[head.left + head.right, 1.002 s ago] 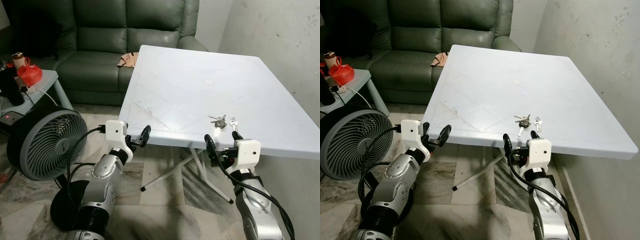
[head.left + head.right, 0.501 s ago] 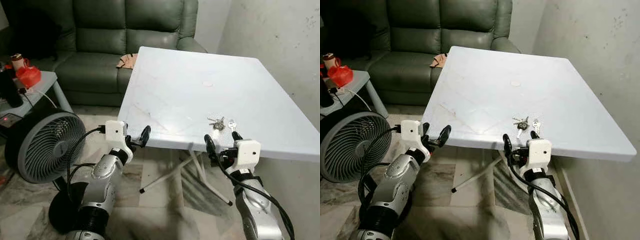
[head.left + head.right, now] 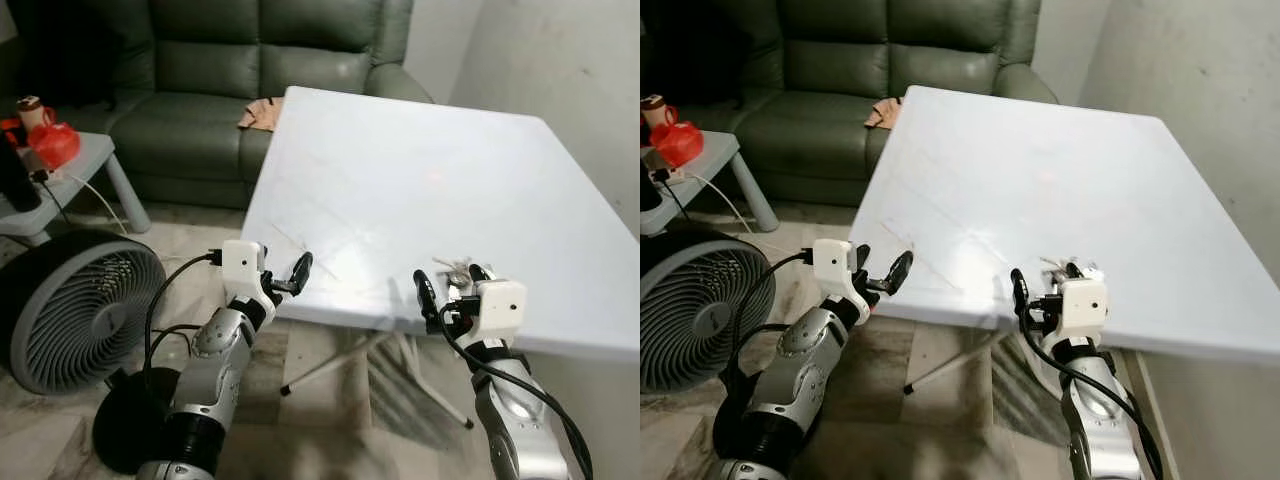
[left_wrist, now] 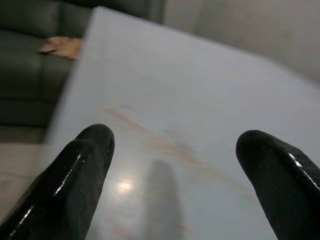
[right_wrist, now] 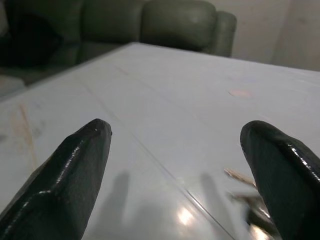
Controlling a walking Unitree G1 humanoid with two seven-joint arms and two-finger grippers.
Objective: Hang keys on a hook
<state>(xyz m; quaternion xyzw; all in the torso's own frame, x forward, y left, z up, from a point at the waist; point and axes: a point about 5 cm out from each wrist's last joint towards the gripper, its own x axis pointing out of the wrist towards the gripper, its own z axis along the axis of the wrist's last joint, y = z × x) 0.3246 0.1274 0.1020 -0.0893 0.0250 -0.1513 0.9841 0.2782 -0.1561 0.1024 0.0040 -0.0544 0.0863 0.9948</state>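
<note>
The silver keys lie splayed with a gap [image 5: 242, 188] between them, so only part of the bunch [image 3: 457, 276] will rise when I lift, leaving the rest.
A small bunch of silver keys [image 3: 455, 267] lies on the white table [image 3: 400, 170] close to its near edge. My right gripper [image 3: 449, 273] is open at that edge, its right finger in front of the keys and partly hiding them. In the right wrist view the keys [image 5: 247, 179] lie blurred on the table by one finger [image 5: 280, 170], with nothing held. My left gripper [image 3: 283, 272] is open at the table's near left corner, well to the left of the keys. Its fingers [image 4: 75, 175] stand wide apart over bare tabletop.
A dark green sofa [image 3: 250, 60] stands behind the table with a brown cloth [image 3: 260, 112] on its seat. A large floor fan [image 3: 80, 310] is at my left, beside a grey side table [image 3: 70, 165] with a red object. A wall [image 3: 570, 70] runs along the right.
The camera has moved closer to the table. Both grippers have moved forward to the table's near edge, and the right one now has its right finger by the keys.
</note>
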